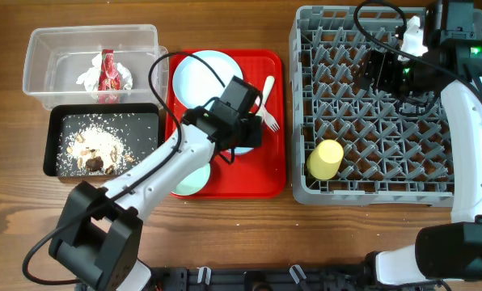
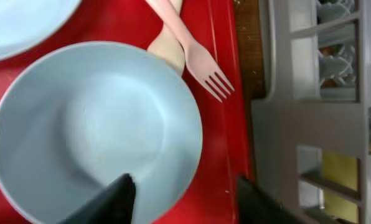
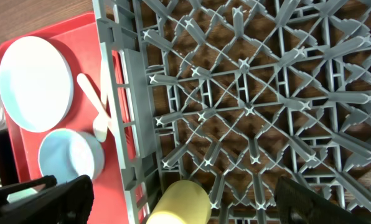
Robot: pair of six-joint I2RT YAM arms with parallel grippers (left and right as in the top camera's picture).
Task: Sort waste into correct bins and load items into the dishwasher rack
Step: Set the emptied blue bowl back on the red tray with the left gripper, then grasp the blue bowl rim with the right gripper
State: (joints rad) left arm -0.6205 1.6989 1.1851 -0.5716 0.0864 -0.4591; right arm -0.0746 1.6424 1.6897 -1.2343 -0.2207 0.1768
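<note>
My left gripper should move away and my right gripper should grab the bowl's rim [image 2: 201, 140], because my left arm is reaching out to the pale blue bowl [image 1: 240, 150] near the rack.
My left gripper [image 1: 249, 133] is open low over the red tray, straddling the rim of a pale blue bowl [image 2: 92, 130]: one finger inside, one outside [image 2: 185, 199]. A white fork [image 2: 207, 68] and spoon [image 2: 170, 53] lie just beyond it, beside the pale blue plate [image 1: 206, 74]. A second bowl [image 1: 188, 179] lies partly under the left arm. The yellow cup [image 1: 325, 159] stands upside down in the grey dishwasher rack [image 1: 370, 194]. My right gripper [image 1: 376, 74] is open and empty above the rack [image 3: 184, 183].
The clear tub [image 1: 47, 48] at the back left holds crumpled white paper with a red wrapper [image 1: 105, 73]. The black tray [image 1: 55, 137] in front of it holds brown scraps and rice grains [image 1: 95, 149]. The red tray [image 1: 265, 182] lies close to the rack's left wall.
</note>
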